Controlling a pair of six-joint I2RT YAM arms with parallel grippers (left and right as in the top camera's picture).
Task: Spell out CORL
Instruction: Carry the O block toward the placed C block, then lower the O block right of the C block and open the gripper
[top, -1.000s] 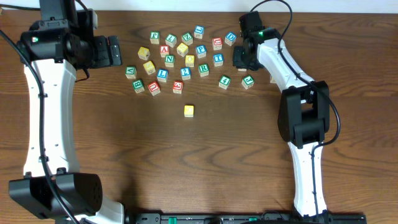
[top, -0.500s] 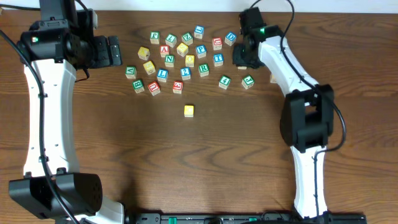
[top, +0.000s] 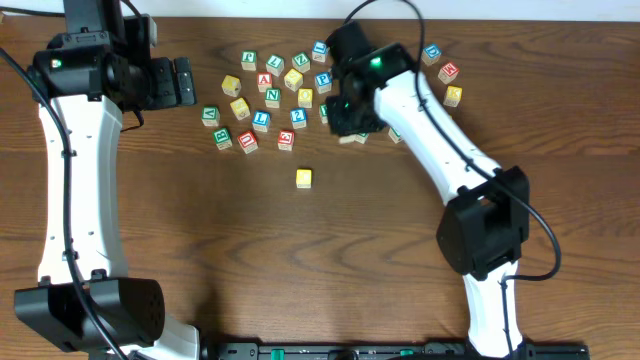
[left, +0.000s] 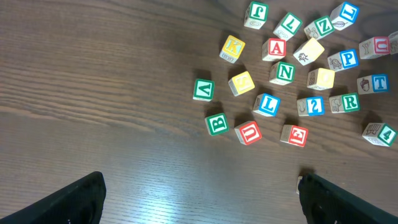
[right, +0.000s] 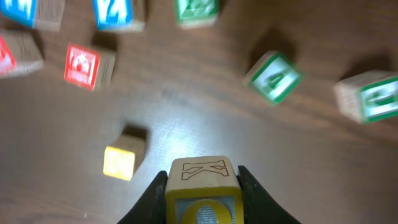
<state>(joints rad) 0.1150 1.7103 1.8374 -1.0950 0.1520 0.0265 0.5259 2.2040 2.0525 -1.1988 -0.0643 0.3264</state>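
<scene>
The robot's right gripper is holding the O block (right: 204, 179) high over the table and still away from the lone yellow block (right: 119, 163), so the robot should bring the O block closer and lower it before opening the gripper.
My right gripper (right: 202, 198) is shut on a yellow block (right: 202, 180) with an O on its front face and a K on top. In the overhead view this gripper (top: 350, 125) hangs over the lower right of the block cluster. A lone yellow block (top: 304, 178) lies below the cluster and also shows in the right wrist view (right: 119, 162). A blue L block (left: 267, 104) and a green R block (left: 350, 102) lie in the cluster. My left gripper (top: 185, 82) is open and empty left of the cluster, and its fingers show in the left wrist view (left: 202, 196).
Several letter blocks are scattered at the top middle of the table (top: 280, 85). Three more blocks (top: 448, 72) lie at the top right. A green 4 block (right: 273, 78) and a red block (right: 84, 65) lie ahead of the right gripper.
My right arm has swung left from the cluster's right edge to over its lower right. Three blocks at the top right have come into view. The left arm has not moved.
</scene>
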